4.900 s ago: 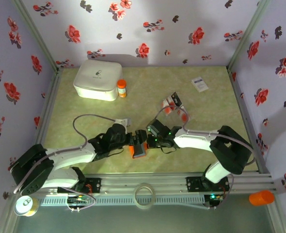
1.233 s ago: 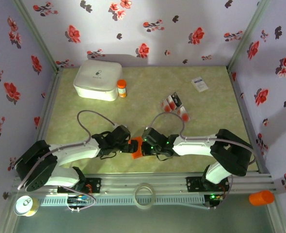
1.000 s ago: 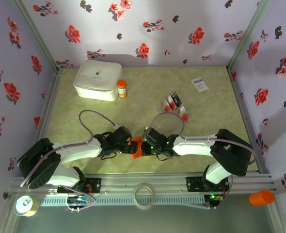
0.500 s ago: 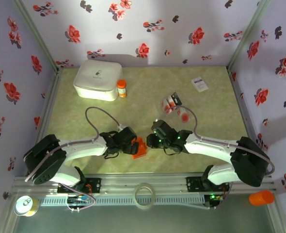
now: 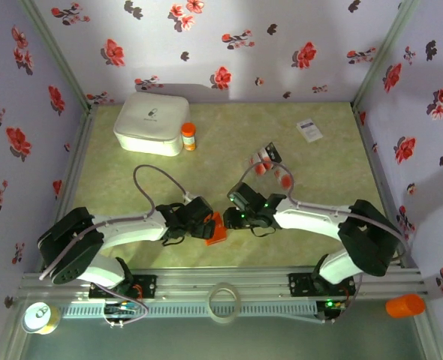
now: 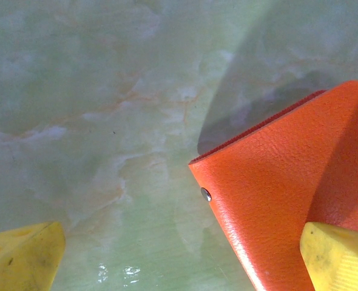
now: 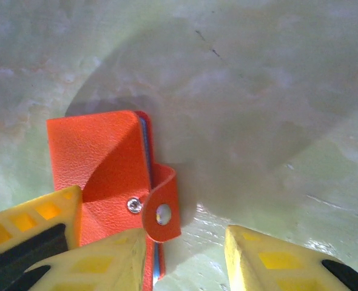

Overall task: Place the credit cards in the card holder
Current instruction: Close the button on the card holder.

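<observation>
Next, my right gripper closes its fingers and pushes the tab down over the button (image 7: 134,205), because the snap tab (image 7: 162,214) is curled up next to the card holder's metal button.
The orange card holder (image 5: 217,229) lies near the table's front middle, partly folded, with its snap tab (image 7: 162,210) unfastened and curled up. My left gripper (image 5: 204,223) is wide open at its left side. One of its yellow fingertips (image 6: 338,257) rests on the holder (image 6: 288,200) and the other stands on bare table. My right gripper (image 5: 234,217) hovers at the holder's right edge (image 7: 100,160). It is open, with the tab beside its left finger and nothing gripped (image 7: 185,257). The credit cards (image 5: 267,158) lie in a loose pile farther back, right of centre.
A white box (image 5: 152,122) and a small orange-capped bottle (image 5: 188,136) stand at the back left. A white printed card (image 5: 309,130) lies at the back right. Flowered walls close in three sides. A tape roll (image 5: 223,300) sits on the front rail.
My right gripper has opened and let go of the card holder, pulled back to the right, then come a little closer again. The holder has shifted and turned slightly.
</observation>
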